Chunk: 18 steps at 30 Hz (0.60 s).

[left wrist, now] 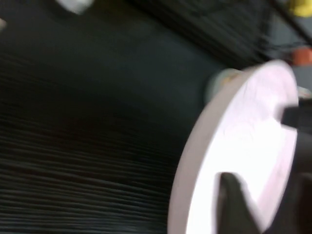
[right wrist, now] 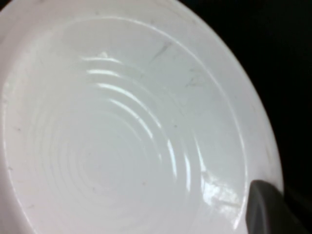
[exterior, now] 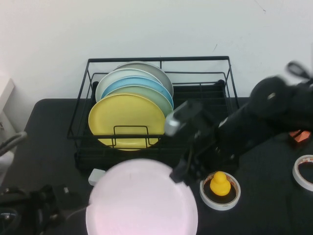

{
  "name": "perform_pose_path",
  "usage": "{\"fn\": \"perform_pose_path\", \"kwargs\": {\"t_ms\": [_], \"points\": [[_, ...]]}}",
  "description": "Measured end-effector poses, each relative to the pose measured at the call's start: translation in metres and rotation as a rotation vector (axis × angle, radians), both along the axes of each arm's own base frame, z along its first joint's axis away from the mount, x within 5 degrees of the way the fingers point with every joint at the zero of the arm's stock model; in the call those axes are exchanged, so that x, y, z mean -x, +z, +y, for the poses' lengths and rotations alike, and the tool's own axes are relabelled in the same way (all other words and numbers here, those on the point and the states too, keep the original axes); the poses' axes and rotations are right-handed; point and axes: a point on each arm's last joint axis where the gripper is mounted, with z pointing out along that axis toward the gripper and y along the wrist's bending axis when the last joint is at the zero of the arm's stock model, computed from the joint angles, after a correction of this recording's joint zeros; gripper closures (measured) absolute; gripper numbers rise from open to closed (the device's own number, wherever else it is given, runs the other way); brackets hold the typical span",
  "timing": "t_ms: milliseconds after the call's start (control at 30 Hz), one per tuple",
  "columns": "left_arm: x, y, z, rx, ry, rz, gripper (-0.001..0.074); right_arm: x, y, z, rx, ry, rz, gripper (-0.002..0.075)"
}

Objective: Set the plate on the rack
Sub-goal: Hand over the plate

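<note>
My left gripper should take the pink plate's free rim (exterior: 90,209) from my right gripper, because the space (exterior: 129,141) in front of the yellow plate is on my left gripper's side.
The pale pink plate (exterior: 142,203) is in front of the black wire rack (exterior: 80,110), near the table's front edge. My right gripper (exterior: 182,172) reaches in from the right and is shut on the plate's right rim. In the right wrist view the plate (right wrist: 122,126) fills the picture, with one finger (right wrist: 267,208) on its rim and the other hidden. My left gripper (exterior: 51,208) is raised at the front left, apart from the plate. In the left wrist view its fingers (left wrist: 235,202) stand apart, with the plate (left wrist: 243,141) beyond them.
The rack holds several upright plates, a yellow one (exterior: 126,117) in front. A yellow duck (exterior: 220,183) sits in a tape roll (exterior: 220,199) right of the pink plate. Another tape roll (exterior: 304,172) and an orange item (exterior: 298,136) lie far right. A small white object (exterior: 96,176) lies beside the rack.
</note>
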Motion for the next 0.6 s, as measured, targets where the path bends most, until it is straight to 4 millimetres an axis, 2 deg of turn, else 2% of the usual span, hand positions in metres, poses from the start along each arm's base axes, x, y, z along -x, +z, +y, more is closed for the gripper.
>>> {"fn": "perform_pose_path", "kwargs": {"t_ms": [67, 133, 200, 267, 333, 433, 500, 600], "points": [[0.000, 0.004, -0.005, 0.058, -0.027, -0.020, 0.0318, 0.004, 0.020, -0.003, -0.024, -0.002, -0.051, 0.0715], [0.000, 0.008, -0.007, 0.089, -0.051, -0.057, 0.0213, 0.008, 0.038, -0.006, -0.049, -0.009, -0.099, 0.0716], [-0.001, 0.011, -0.009, 0.116, -0.066, -0.087, 0.0173, 0.012, 0.050, -0.008, -0.069, -0.013, -0.124, 0.0716], [-0.001, 0.013, -0.011, 0.125, -0.083, -0.118, 0.0171, 0.014, 0.059, -0.009, -0.090, -0.018, -0.137, 0.0716], [-0.002, 0.014, -0.011, 0.121, -0.099, -0.143, 0.0193, 0.016, 0.063, -0.009, -0.112, -0.026, -0.135, 0.0716], [-0.002, 0.015, -0.011, 0.086, -0.133, -0.189, 0.0268, 0.017, 0.066, -0.006, -0.155, -0.024, -0.127, 0.0716], [-0.002, 0.015, -0.011, 0.064, -0.151, -0.213, 0.0356, 0.018, 0.067, -0.005, -0.178, -0.020, -0.124, 0.0716], [-0.002, 0.015, -0.011, 0.033, -0.180, -0.247, 0.0540, 0.018, 0.069, -0.003, -0.211, -0.024, -0.116, 0.0716]]}}
